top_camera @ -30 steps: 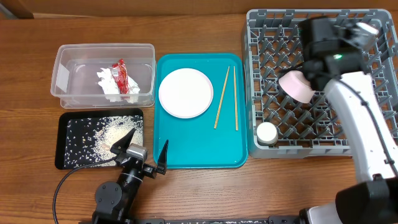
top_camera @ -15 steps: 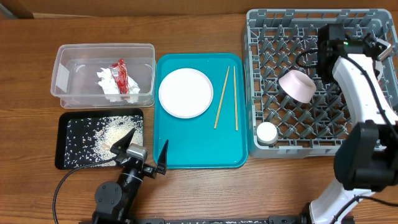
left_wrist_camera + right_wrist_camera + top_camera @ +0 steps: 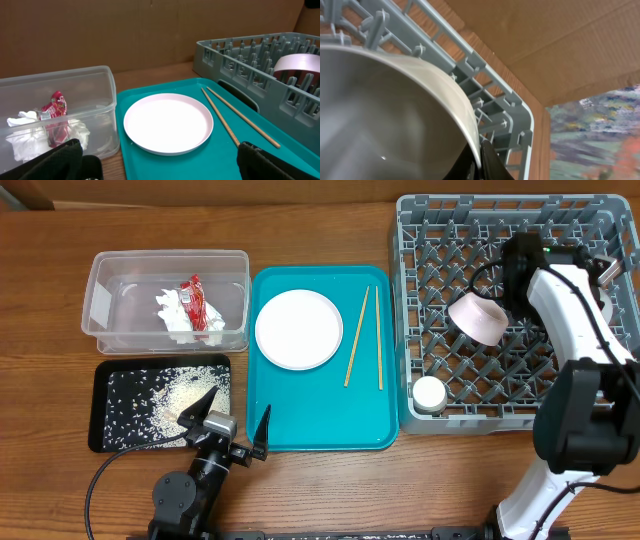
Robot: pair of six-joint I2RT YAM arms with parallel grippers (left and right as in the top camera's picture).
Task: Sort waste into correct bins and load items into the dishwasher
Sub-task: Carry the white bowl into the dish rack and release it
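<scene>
My right gripper is easing the white bowl (image 3: pixel 606 302), which leans inside the grey dish rack, toward the pink-backed bowl (image 3: pixel 478 318). It should keep doing so until the dish rack's prongs hold the white bowl up.
My right gripper (image 3: pixel 481 160) is shut on the rim of the white bowl (image 3: pixel 380 115), over the right side of the grey dish rack (image 3: pixel 415 300). In the overhead view the gripper (image 3: pixel 598 270) and bowl (image 3: pixel 607 288) are mostly hidden by the arm. A pink-backed bowl (image 3: pixel 477 318) and a white cup (image 3: pixel 430 394) sit in the rack. The white plate (image 3: pixel 298 329) and chopsticks (image 3: pixel 365 337) lie on the teal tray (image 3: pixel 320 425). My left gripper (image 3: pixel 232 420) is open and empty at the table's front. The clear tub (image 3: pixel 167 265) holds the red wrapper (image 3: pixel 200 302) and tissue (image 3: pixel 172 310). Rice (image 3: pixel 180 395) lies on the black tray (image 3: pixel 100 415).
The left wrist view shows the plate (image 3: pixel 168 122), the chopsticks (image 3: pixel 235 120), the tub (image 3: pixel 65 85) with the wrapper (image 3: pixel 56 117), and the rack's near wall (image 3: pixel 240 55). A cardboard wall stands behind the table. The rack's corner (image 3: pixel 520 107) is close to the right gripper.
My right arm has swung over the rack, carrying its wrist toward the rack's right side. The pink-backed bowl stays in the rack. The left arm has not moved.
</scene>
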